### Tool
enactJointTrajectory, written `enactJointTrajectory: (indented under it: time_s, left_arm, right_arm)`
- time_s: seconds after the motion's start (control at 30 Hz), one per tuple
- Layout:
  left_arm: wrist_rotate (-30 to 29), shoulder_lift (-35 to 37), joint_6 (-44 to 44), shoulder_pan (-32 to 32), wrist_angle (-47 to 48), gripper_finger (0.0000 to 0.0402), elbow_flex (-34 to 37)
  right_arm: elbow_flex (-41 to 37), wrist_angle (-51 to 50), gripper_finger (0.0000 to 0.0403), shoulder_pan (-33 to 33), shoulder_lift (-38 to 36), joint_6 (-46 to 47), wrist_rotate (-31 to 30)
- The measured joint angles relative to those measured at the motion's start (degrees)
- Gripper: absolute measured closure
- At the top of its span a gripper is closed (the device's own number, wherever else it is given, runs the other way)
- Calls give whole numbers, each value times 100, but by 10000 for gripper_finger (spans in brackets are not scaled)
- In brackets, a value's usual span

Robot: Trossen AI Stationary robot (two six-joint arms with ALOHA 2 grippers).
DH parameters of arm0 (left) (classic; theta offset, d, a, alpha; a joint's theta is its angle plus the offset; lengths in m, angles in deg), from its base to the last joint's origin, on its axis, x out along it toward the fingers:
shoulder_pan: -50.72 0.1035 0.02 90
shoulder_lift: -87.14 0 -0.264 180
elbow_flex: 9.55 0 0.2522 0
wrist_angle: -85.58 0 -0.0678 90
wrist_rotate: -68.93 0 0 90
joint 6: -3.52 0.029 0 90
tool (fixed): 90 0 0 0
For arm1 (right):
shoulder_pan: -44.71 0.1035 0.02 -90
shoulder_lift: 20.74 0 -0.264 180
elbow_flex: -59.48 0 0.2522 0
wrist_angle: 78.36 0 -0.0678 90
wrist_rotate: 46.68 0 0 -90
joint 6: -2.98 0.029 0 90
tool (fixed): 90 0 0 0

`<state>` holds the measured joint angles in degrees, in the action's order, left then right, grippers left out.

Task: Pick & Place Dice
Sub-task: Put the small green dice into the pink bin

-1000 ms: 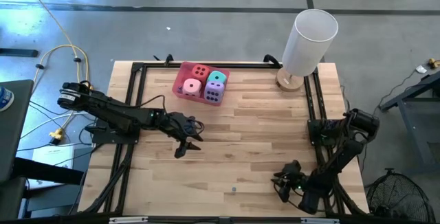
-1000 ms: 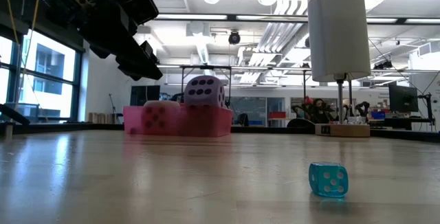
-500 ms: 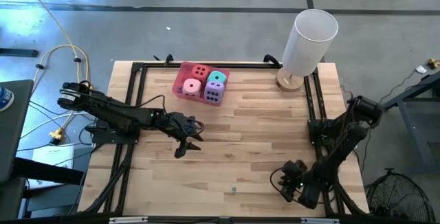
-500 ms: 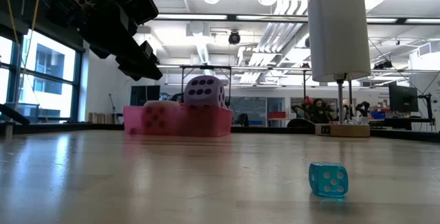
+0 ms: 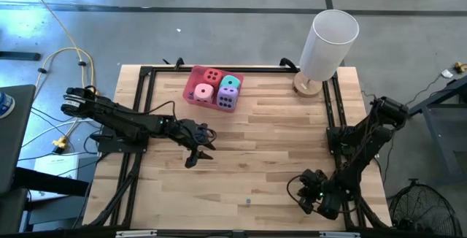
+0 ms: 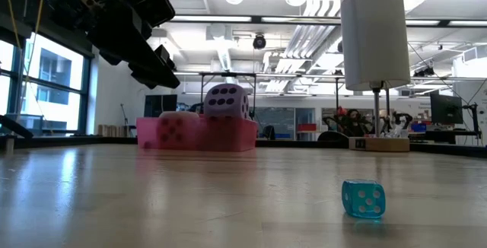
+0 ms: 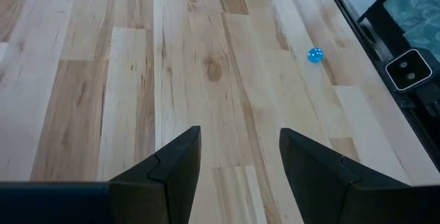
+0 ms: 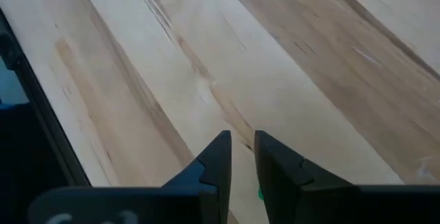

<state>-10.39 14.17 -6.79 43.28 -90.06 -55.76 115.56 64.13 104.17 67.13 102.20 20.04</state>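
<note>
The green die lies next to one finger, outside the right gripper's narrow gap (image 8: 243,157), so the right gripper should open, place its fingers on either side of the green die and pinch it.
Four soft dice sit in a pink tray (image 5: 187,94) at the table's far middle: red (image 5: 213,75), teal (image 5: 230,83), pink (image 5: 203,92) and purple (image 5: 226,99). A tiny clear blue die (image 5: 248,201) (image 6: 363,199) (image 7: 315,55) rests on the bare wood near the front edge. My left gripper (image 5: 203,154) (image 7: 239,162) hangs open above the table's left middle, holding nothing. My right gripper (image 5: 300,193) (image 8: 240,157) hovers at the front right, to the right of the blue die. Its fingers stand close together with a narrow gap and nothing pinched. A small green speck (image 8: 260,194) shows beside one finger.
A tall white cylinder on a wooden foot (image 5: 326,44) (image 6: 373,35) stands at the far right corner. A black frame (image 5: 146,74) runs round the table's edges. Bare wood lies between the tray and the blue die.
My right arm has raised its gripper a little above the table's front right and turned it, staying over about the same spot. The dice have not moved.
</note>
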Motion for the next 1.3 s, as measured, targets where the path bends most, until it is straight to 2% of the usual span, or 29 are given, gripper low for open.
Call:
enactJointTrajectory:
  time_s: [0.3,0.4,0.63,0.77,0.87,1.17,1.3]
  left_arm:
    - [2,0,-6,0,0,210,0]
    - [2,0,-12,0,2,210,0]
    - [3,0,-2,0,7,210,0]
    - [4,0,0,0,39,210,0]
    - [4,0,1,0,51,210,0]
    - [4,0,2,0,53,210,0]
    - [2,0,3,0,63,210,0]
  right_arm:
    - [4,295,348,0,4,-45,-268]
    - [4,194,343,-24,7,190,-409]
    - [4,83,281,-148,9,425,-298]
    - [4,76,235,-262,11,232,183]
    - [4,-38,218,-365,12,108,529]
    - [4,-50,240,-404,13,-160,637]
    - [4,-48,256,-404,13,-157,876]
